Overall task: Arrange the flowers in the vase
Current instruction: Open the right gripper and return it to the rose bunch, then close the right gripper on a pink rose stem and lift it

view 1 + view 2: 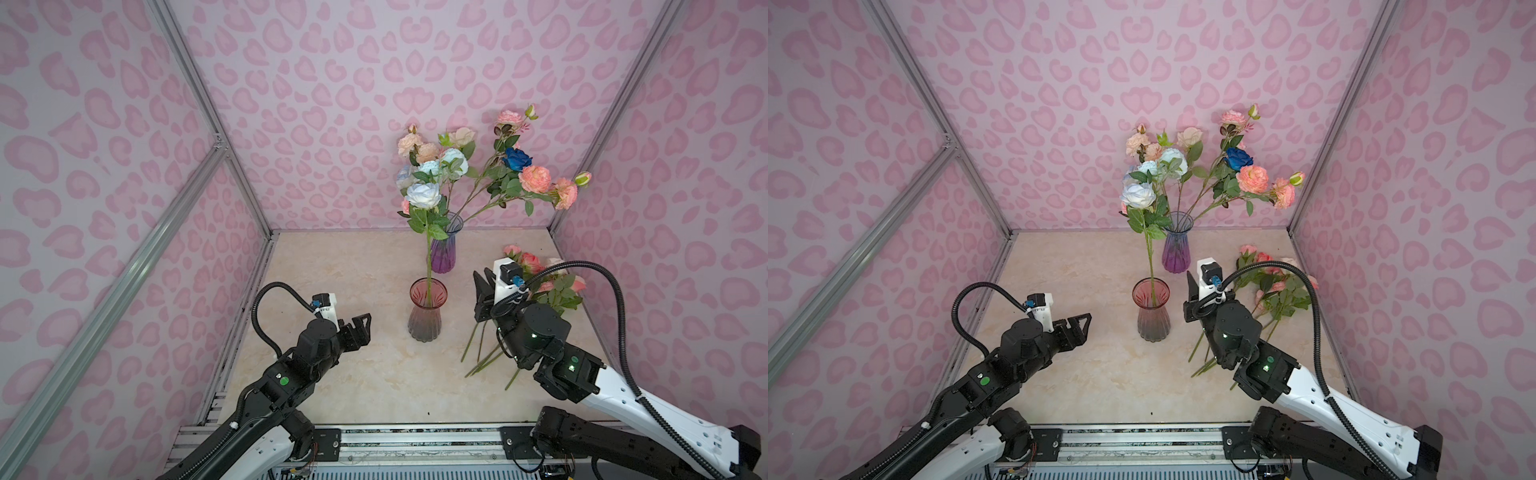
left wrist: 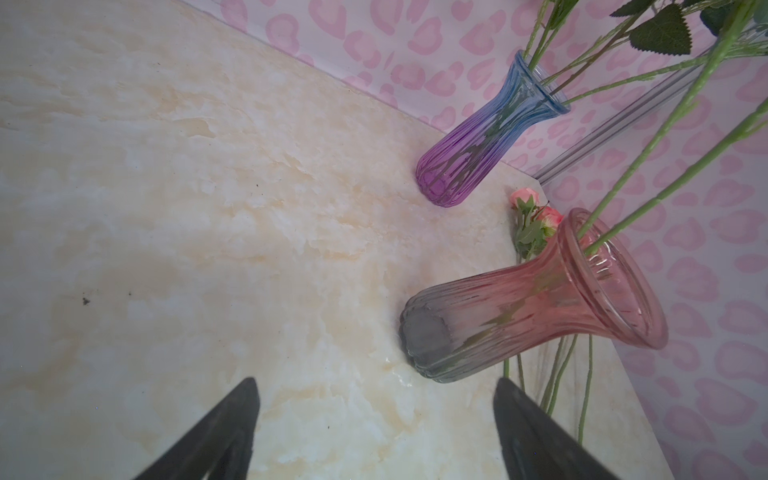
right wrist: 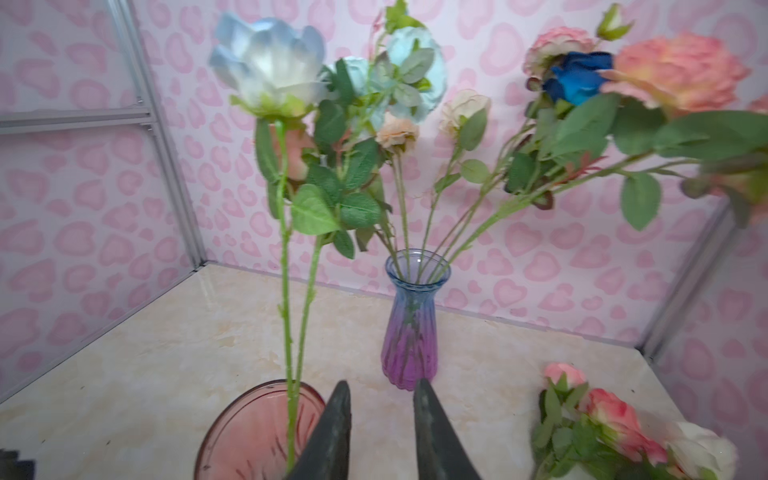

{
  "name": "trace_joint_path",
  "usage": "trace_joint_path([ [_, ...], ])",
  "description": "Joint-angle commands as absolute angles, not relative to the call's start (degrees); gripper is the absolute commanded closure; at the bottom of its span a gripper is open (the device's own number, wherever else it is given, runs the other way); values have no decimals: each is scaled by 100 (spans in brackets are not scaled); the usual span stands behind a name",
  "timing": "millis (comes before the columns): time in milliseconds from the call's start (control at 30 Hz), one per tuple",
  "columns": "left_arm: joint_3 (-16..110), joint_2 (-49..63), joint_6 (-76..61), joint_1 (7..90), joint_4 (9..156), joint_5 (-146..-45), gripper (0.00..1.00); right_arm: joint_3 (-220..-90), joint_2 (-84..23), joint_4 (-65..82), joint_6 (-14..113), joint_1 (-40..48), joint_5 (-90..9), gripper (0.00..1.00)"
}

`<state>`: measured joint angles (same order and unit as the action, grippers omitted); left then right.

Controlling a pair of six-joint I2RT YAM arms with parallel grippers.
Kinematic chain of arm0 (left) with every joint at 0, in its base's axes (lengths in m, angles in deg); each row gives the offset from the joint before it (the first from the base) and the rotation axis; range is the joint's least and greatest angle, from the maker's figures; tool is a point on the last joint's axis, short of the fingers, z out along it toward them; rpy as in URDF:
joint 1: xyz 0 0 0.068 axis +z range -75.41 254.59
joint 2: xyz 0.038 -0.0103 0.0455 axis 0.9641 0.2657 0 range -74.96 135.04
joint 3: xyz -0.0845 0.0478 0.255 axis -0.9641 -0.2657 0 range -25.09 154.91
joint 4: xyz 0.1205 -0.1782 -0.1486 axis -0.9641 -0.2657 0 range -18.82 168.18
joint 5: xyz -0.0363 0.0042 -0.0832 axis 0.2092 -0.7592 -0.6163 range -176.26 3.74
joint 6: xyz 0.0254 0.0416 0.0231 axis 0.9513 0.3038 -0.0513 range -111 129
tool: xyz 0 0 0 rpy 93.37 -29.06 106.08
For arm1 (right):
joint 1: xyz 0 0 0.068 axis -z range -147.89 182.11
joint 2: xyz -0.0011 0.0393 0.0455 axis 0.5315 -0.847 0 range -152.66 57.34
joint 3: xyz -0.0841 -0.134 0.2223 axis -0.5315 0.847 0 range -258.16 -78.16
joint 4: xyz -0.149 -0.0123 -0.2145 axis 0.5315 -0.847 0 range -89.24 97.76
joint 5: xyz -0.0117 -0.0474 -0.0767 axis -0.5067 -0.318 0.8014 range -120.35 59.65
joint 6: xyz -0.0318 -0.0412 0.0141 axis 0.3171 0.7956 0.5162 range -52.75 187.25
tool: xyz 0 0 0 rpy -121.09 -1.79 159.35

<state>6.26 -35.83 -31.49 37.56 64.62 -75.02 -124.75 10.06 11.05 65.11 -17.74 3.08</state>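
Note:
The loose flowers' stems (image 1: 482, 368) spread apart with room for my right gripper's open fingers, so I should keep moving there until they close around one stem (image 1: 1270, 326) below its leaves.
A pink vase (image 1: 428, 309) stands mid-table and holds two green stems, one topped by a pale blue rose (image 1: 423, 194). Behind it, a blue-purple vase (image 1: 442, 253) carries several flowers in peach, cream, pink and pale blue, plus a deep blue rose (image 1: 516, 159). Loose flowers (image 1: 557, 291) lie on the table at the right, partly hidden by my right arm. My right gripper (image 3: 381, 384) hovers just right of the pink vase's rim (image 3: 249, 432), its jaws slightly apart and empty. Left of that vase, my left gripper (image 2: 375, 382) is wide open and empty.
The marble table (image 1: 332, 270) is boxed in by pink-patterned walls with aluminium posts (image 1: 245, 174) at the corners. A metal rail (image 1: 415, 440) runs along the front edge. Loose stems (image 1: 482, 357) stick out towards the front from under my right arm.

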Motion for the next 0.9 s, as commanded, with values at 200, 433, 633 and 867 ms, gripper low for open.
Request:
trace_joint_path([
  [200, 755, -3385, -3066, 3766, 6846, -7633, 11, -11548, 1137, -290, 3268, 2109, -1377, 74],
  [433, 640, -3335, -3063, 3770, 6874, -7646, 11, -11508, -583, 84, 2736, 3141, -2786, 74],
  [633, 595, -3234, -3117, 3769, 6962, -7712, 11, -11841, -1972, -184, 2484, 3537, -2903, 73],
  [867, 593, -3084, -3074, 3768, 7048, -7714, 11, -12234, -3009, -26, 2538, 3686, -3064, 74],
])
